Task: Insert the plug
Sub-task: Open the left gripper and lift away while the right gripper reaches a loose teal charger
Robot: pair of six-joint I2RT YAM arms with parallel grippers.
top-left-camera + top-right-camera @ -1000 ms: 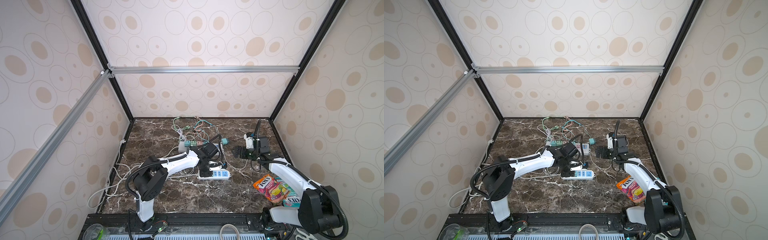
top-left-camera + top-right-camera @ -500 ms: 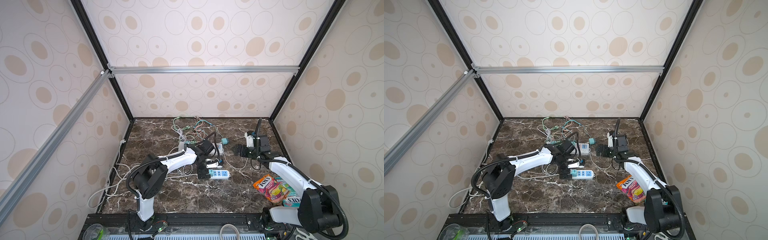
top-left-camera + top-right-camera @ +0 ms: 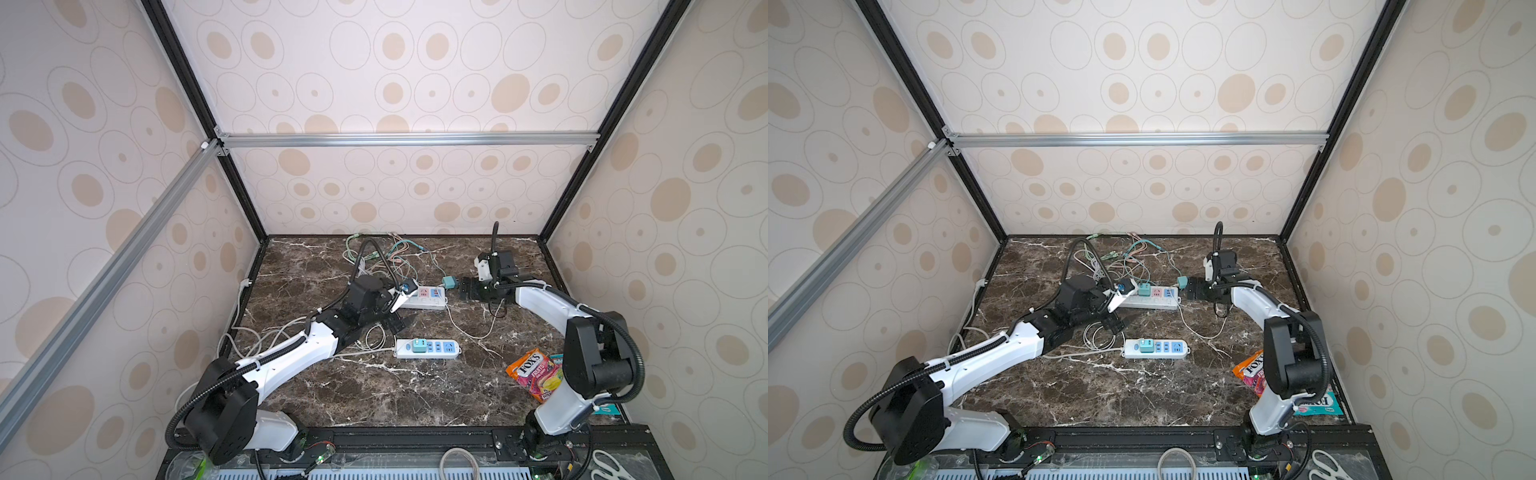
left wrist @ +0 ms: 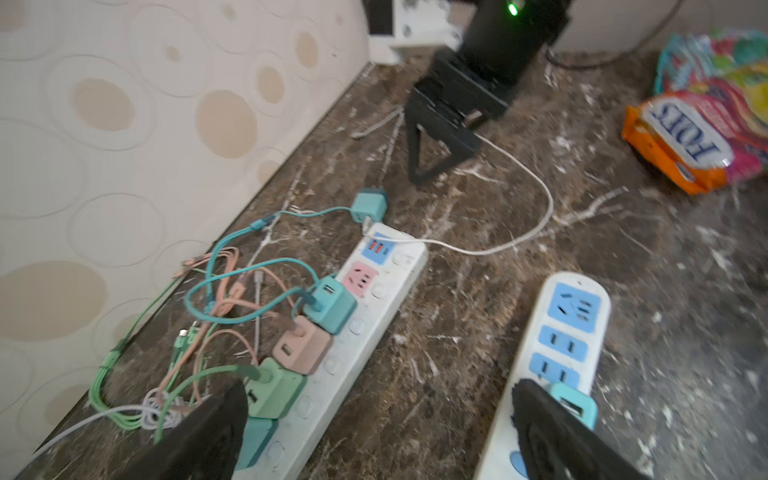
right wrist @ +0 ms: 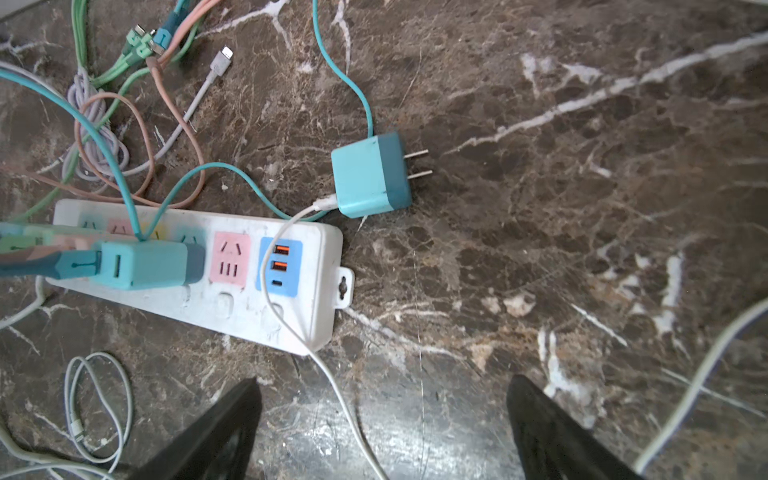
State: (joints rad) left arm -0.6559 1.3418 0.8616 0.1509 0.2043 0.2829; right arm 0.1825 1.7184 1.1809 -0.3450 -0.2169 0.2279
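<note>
The teal plug lies on its side, prongs [image 5: 419, 163] facing my right gripper, so next my left gripper backs off while my right gripper lifts the plug [image 3: 449, 282] for handover.
A loose teal plug [image 5: 370, 178] lies on its side on the marble, prongs bare, just off the end of the far white power strip [image 5: 291, 316]; both top views show the plug [image 3: 449, 282] [image 3: 1182, 281]. My right gripper [image 5: 382, 384] is open and empty just right of it [image 3: 463, 289], a white cable running between its fingers. The far strip [image 3: 424, 305] holds several pastel adapters. The near strip [image 3: 428, 349] carries a teal adapter [image 3: 419, 344]. My left gripper [image 4: 376, 395] hangs open and empty between the two strips [image 3: 399, 320].
A tangle of coloured charging cables [image 3: 382, 253] lies behind the far strip. A white cable [image 3: 469, 328] loops between the strips. Candy bags [image 3: 536, 374] sit at the right by the right arm's base. Walls close in on three sides.
My left gripper has opened, leaving the teal adapter in the near strip, and drawn back to the left. My right gripper has moved a little left and farther, toward the loose plug.
</note>
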